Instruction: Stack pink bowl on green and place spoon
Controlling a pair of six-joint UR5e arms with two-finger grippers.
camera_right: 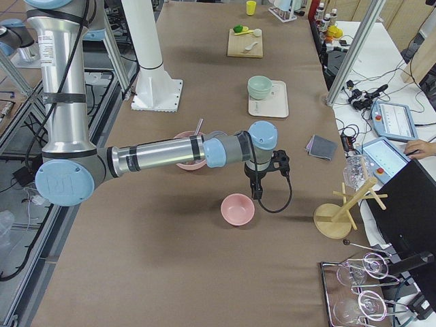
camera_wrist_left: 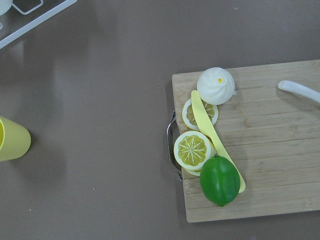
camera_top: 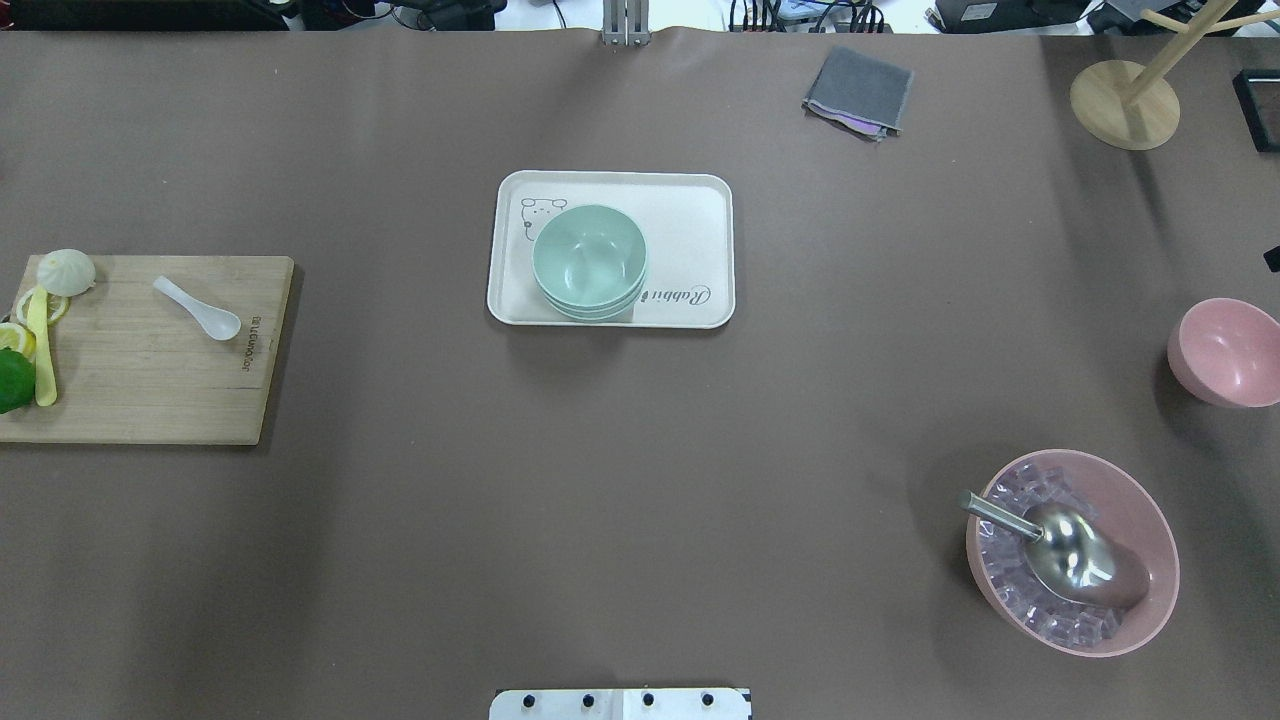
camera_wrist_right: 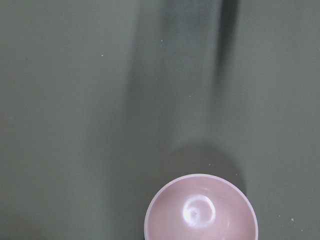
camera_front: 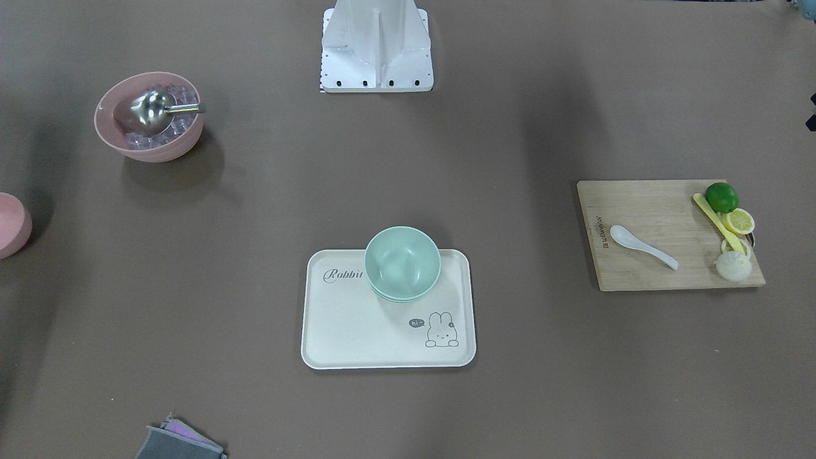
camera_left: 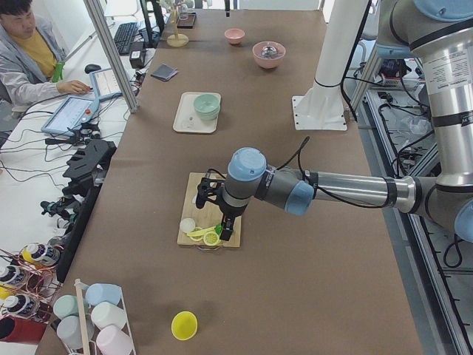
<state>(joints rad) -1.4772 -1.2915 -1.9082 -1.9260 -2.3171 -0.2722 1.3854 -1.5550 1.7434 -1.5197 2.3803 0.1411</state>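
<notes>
I expect the pink bowl [camera_front: 11, 224] to sink deep inside when I lower it, because the green bowls are nested rim [camera_front: 399, 298] close under rim around an empty hollow.
An empty pink bowl [camera_top: 1228, 352] stands at the table's right edge and shows below the right wrist camera [camera_wrist_right: 201, 209]. Stacked green bowls [camera_top: 589, 260] sit on a cream rabbit tray [camera_top: 700, 220] at the middle. A white spoon [camera_top: 197, 307] lies on a wooden cutting board [camera_top: 150, 390] at the left. My left gripper [camera_left: 226, 231] hangs above the board's fruit end, seen in the exterior left view, with its fingertips also showing at the front view's right edge. My right gripper [camera_right: 257, 193] hangs just above and beside the pink bowl [camera_right: 238, 208], seen in the exterior right view, with a fingertip also showing at the top view's right edge. Both are open.
A large pink bowl of ice cubes with a metal scoop [camera_top: 1072, 550] stands near right. The board carries a lime [camera_wrist_left: 220, 180], lemon slices, a yellow knife and a bun. A grey cloth [camera_top: 858, 90] and a wooden rack [camera_top: 1125, 100] are at the far side. A yellow cup [camera_wrist_left: 12, 138] stands off the board.
</notes>
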